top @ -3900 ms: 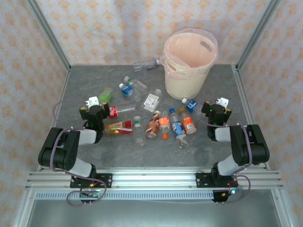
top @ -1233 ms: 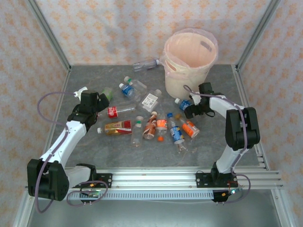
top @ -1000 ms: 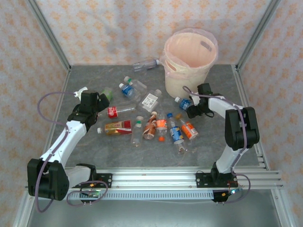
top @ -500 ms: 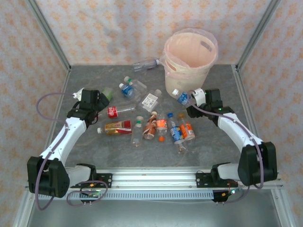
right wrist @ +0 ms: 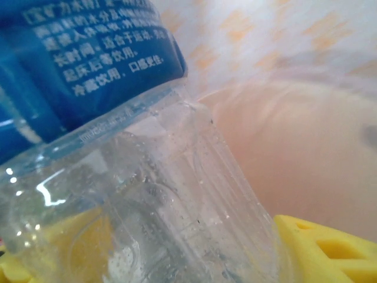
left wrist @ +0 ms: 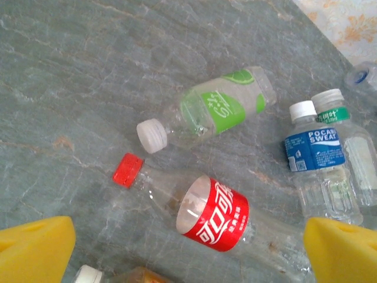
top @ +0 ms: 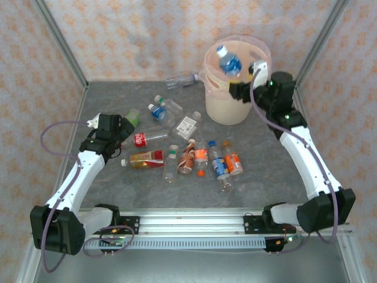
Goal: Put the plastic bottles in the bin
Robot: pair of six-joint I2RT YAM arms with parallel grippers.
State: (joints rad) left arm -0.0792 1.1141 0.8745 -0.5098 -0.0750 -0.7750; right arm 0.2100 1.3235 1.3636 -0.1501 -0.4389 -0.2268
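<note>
My right gripper is holding the bottle (top: 230, 62) above the bin's rim, so I keep carrying it until it hangs over the bin's opening (top: 242, 49), then let go.
My right gripper (top: 238, 82) is shut on a clear plastic bottle with a blue label and white cap (top: 228, 61), held tilted above the rim's height, just short of the open mouth of the beige-pink bin (top: 227, 109). In the right wrist view the bottle (right wrist: 147, 177) sits between my yellow fingers (right wrist: 321, 247), with the bin's inside (right wrist: 306, 153) behind it. My left gripper (top: 122, 128) hangs open over a red-label bottle (left wrist: 215, 215), its yellow fingers (left wrist: 35, 247) wide on either side. A green-label bottle (left wrist: 218, 109) and a blue-label one (left wrist: 315, 156) lie beyond it.
Several more bottles lie in a cluster mid-table (top: 206, 156). A clear one (top: 181, 79) rests at the back wall left of the bin, and a white-label one (top: 189, 124) lies nearer. Metal posts frame the table's corners.
My right arm has lifted the blue-label bottle off the table beside the bin and swung it up toward the bin's mouth. The left arm has unfolded to reach out over the left side of the table.
</note>
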